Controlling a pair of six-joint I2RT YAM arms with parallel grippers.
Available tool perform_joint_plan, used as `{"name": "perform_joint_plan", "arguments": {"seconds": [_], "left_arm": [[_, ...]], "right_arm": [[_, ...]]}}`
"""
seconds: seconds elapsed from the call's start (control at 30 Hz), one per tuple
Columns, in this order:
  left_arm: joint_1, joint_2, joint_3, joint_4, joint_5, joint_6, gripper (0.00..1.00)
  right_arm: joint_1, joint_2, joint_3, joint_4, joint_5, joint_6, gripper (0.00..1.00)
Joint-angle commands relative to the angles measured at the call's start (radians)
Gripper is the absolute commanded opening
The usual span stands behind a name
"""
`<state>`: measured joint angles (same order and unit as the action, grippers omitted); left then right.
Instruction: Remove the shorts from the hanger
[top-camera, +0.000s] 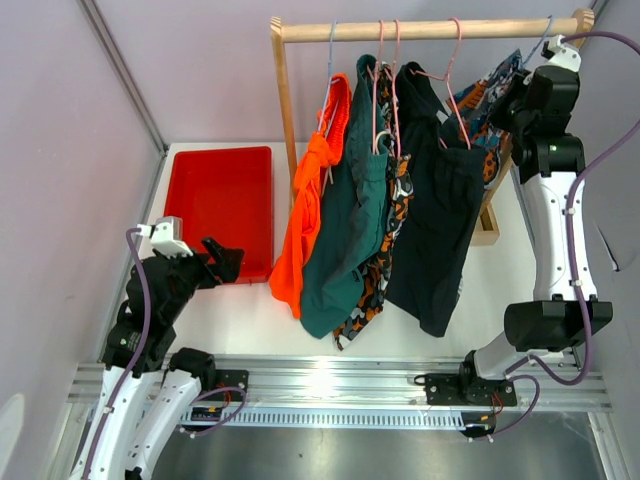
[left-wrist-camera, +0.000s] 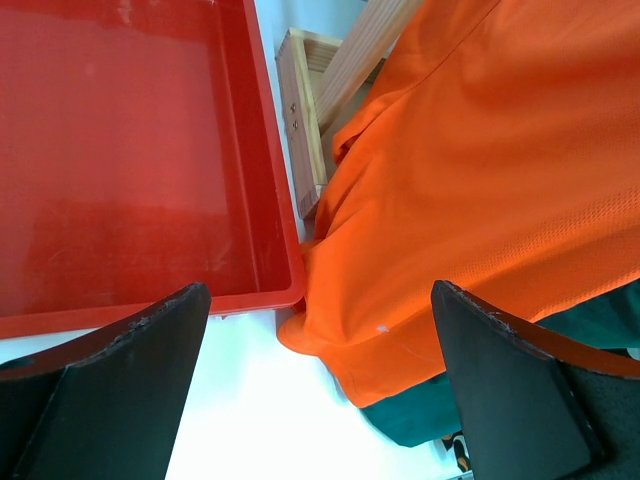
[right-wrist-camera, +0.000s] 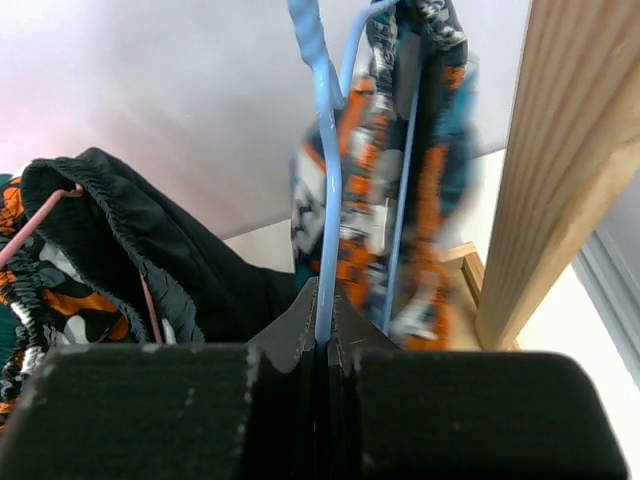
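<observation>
The blue-white print shorts (top-camera: 490, 103) are hanging close to the wooden post. My right gripper should move the hanger (top-camera: 539, 41) clear before my left gripper pulls the shorts off.
Five shorts hang from a wooden rod (top-camera: 430, 30): bright orange (top-camera: 310, 220), dark teal green (top-camera: 345, 240), orange-black-white print (top-camera: 385, 250), near-black navy (top-camera: 440, 220) and, far right, blue-white print with orange patches (top-camera: 490, 110). My right gripper (top-camera: 510, 103) is raised beside the rod's right end. In the right wrist view it (right-wrist-camera: 325, 300) is shut on the blue hanger wire (right-wrist-camera: 325, 200) that carries the blue-white print shorts (right-wrist-camera: 380, 190). My left gripper (top-camera: 225, 262) is open and empty, raised above the table; in its wrist view (left-wrist-camera: 318, 300) the orange shorts' hem (left-wrist-camera: 480, 170) lies just ahead.
A red tray (top-camera: 220, 210) sits left of the rack, its corner (left-wrist-camera: 280, 290) near my left fingers. The rack's wooden post (right-wrist-camera: 570, 180) stands close right of my right gripper. The rack's wooden foot (left-wrist-camera: 300, 120) lies by the tray.
</observation>
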<state>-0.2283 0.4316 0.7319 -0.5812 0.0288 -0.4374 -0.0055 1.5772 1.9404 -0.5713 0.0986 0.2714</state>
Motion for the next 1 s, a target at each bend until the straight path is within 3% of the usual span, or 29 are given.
{"name": "perform_joint_plan", "arguments": {"seconds": [0.0, 0.37, 0.53, 0.63, 0.67, 0.73, 0.77, 0.83, 0.87, 0.97], "left_arm": [[-0.008, 0.006, 0.008, 0.011, -0.009, -0.012, 0.99], [-0.02, 0.032, 0.024, 0.087, 0.128, 0.038, 0.99], [-0.101, 0.11, 0.153, 0.13, 0.118, 0.057, 0.99], [-0.216, 0.225, 0.291, 0.127, 0.083, 0.092, 0.99], [-0.306, 0.254, 0.385, 0.124, 0.059, 0.12, 0.99], [-0.414, 0.349, 0.452, 0.103, -0.071, 0.149, 0.99], [-0.53, 0.383, 0.521, 0.098, -0.11, 0.181, 0.99], [-0.647, 0.49, 0.644, 0.093, -0.196, 0.206, 0.99], [-0.772, 0.522, 0.656, 0.099, -0.226, 0.227, 0.99], [-0.998, 0.661, 0.718, 0.161, -0.328, 0.268, 0.99]], "right_arm": [[-0.008, -0.028, 0.054, 0.031, -0.007, 0.002, 0.0], [-0.01, -0.221, 0.062, -0.081, 0.151, -0.101, 0.0], [-0.01, -0.353, -0.017, -0.137, 0.124, -0.118, 0.0], [-0.01, -0.417, -0.021, -0.199, 0.119, -0.132, 0.0], [-0.01, -0.446, -0.023, -0.216, 0.113, -0.132, 0.0], [-0.01, -0.47, -0.02, -0.252, 0.079, -0.13, 0.0], [-0.01, -0.48, -0.02, -0.265, 0.07, -0.124, 0.0], [-0.008, -0.5, -0.023, -0.295, 0.053, -0.112, 0.0], [-0.008, -0.503, -0.023, -0.306, 0.049, -0.103, 0.0], [-0.008, -0.511, -0.029, -0.337, 0.05, -0.071, 0.0]]}}
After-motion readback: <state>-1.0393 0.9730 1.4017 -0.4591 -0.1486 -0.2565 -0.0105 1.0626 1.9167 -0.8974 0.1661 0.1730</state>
